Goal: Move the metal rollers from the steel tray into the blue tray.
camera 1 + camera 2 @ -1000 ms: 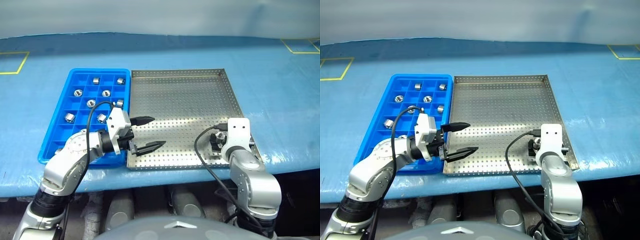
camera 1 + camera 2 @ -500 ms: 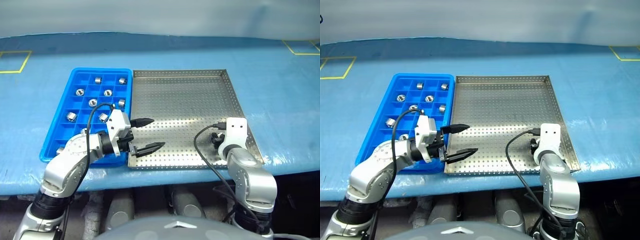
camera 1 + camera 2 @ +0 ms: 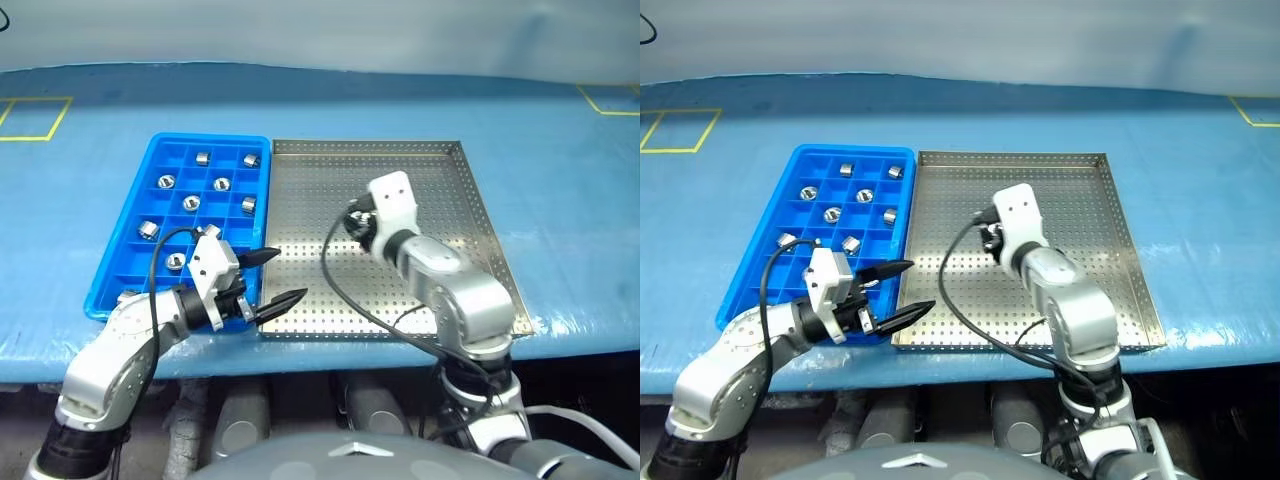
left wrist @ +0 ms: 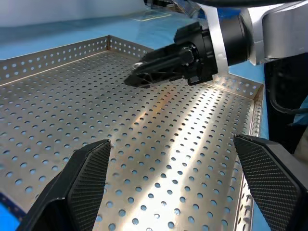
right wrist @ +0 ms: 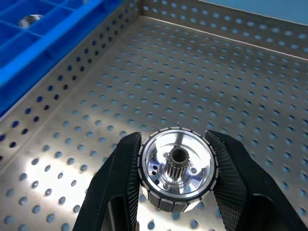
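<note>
The roller [image 5: 178, 166] is hub up, both fingers gripping its rim evenly, so my right gripper should carry it next toward the blue tray [image 3: 190, 235] until it sits in an empty section there.
My right gripper [image 3: 355, 222] hangs over the middle of the steel tray [image 3: 440, 190], shut on one metal roller [image 5: 175, 168]. The roller is a shiny ring with a small toothed hub, pinched between both black fingers [image 5: 122, 173]. The left wrist view shows that gripper [image 4: 137, 77] above the perforated floor with the roller [image 4: 139, 65] at its tips. My left gripper [image 3: 285, 277] stands open and holds nothing, at the tray's near left corner beside the blue tray [image 3: 140, 205]. Several metal rollers [image 3: 202, 157] sit in separate compartments of the blue tray.
Both trays lie side by side on a blue-covered table whose front edge [image 3: 560, 340] runs just below them. Yellow tape marks [image 3: 30, 115] lie at the far left and far right. A black cable [image 3: 335, 290] loops from my right wrist over the steel tray.
My right gripper shut on a roller at the steel tray's near right corner, then rose and swung left to the tray's middle. My left arm drew back a little towards the near left.
</note>
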`<state>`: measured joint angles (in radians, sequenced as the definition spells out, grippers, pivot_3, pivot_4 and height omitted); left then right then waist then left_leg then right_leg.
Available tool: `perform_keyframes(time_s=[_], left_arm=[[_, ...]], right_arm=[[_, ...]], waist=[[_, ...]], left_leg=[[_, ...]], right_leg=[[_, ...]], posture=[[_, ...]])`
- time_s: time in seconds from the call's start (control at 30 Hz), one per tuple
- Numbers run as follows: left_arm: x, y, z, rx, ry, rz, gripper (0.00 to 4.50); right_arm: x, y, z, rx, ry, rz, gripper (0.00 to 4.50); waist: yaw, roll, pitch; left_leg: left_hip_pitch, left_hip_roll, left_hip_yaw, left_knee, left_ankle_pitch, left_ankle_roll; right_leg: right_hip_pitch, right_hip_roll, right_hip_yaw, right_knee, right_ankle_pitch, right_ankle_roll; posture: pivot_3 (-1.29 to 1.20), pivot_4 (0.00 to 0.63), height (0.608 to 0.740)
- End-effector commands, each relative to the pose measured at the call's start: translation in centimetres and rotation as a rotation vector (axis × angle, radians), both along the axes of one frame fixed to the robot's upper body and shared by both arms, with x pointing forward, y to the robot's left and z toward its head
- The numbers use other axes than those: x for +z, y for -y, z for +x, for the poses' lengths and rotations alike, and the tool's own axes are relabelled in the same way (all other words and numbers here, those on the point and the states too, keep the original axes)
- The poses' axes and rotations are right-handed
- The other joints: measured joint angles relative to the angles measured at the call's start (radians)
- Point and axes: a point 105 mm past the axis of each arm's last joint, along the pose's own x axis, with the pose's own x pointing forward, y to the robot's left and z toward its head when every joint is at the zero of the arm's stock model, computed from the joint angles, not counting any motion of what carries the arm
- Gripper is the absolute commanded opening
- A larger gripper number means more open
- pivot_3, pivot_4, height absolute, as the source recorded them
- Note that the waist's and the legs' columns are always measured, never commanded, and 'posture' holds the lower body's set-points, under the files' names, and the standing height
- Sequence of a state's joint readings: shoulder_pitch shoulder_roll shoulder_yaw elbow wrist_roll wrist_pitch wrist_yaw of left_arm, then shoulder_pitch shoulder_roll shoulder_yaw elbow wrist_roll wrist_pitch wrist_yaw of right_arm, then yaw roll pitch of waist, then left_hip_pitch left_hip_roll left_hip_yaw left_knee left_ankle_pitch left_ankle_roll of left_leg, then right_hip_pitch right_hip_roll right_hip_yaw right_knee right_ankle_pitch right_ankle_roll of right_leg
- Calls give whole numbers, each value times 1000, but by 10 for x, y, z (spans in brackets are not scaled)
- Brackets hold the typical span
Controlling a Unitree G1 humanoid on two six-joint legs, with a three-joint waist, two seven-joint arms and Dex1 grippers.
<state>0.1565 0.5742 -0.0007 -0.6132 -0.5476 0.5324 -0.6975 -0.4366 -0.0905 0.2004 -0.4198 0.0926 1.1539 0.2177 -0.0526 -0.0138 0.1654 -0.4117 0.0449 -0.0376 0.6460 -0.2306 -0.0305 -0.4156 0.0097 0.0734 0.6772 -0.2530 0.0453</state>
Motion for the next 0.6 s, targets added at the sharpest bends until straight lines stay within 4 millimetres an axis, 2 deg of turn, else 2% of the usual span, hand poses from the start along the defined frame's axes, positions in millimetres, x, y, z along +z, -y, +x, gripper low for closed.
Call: perform_keyframes(time_s=[0.03, 0.2, 0.33, 0.6], left_arm=[[9, -6, -9, 52, 70, 35, 4500], [11, -22, -25, 184, 104, 28, 4500], [6, -37, -42, 295, 105, 62, 4500], [-6, -52, -57, 406, 90, 65, 4500]], right_arm=[[11, -41, 1, 168, 61, 9, 1712], [17, -92, -6, 354, 76, 37, 1712], [12, -125, -25, 542, 44, 43, 1712], [-5, -148, -56, 768, -15, 4, 1712]], waist=[[17, 0, 0], [62, 0, 0], [97, 0, 0], [149, 0, 1]], left_leg=[[0, 0, 0, 0, 0, 0], [-1, 0, -1, -1, 0, 0], [0, 0, -1, -1, 0, 0], [0, 1, -1, 0, -1, 0]], right_leg=[[0, 0, 0, 0, 0, 0], [0, -1, -2, -1, -1, -2], [0, -1, -3, -1, -3, -4], [0, -1, -5, -1, -6, -9]], posture=[[188, 150, 740], [276, 150, 740], [352, 150, 740], [400, 150, 740]])
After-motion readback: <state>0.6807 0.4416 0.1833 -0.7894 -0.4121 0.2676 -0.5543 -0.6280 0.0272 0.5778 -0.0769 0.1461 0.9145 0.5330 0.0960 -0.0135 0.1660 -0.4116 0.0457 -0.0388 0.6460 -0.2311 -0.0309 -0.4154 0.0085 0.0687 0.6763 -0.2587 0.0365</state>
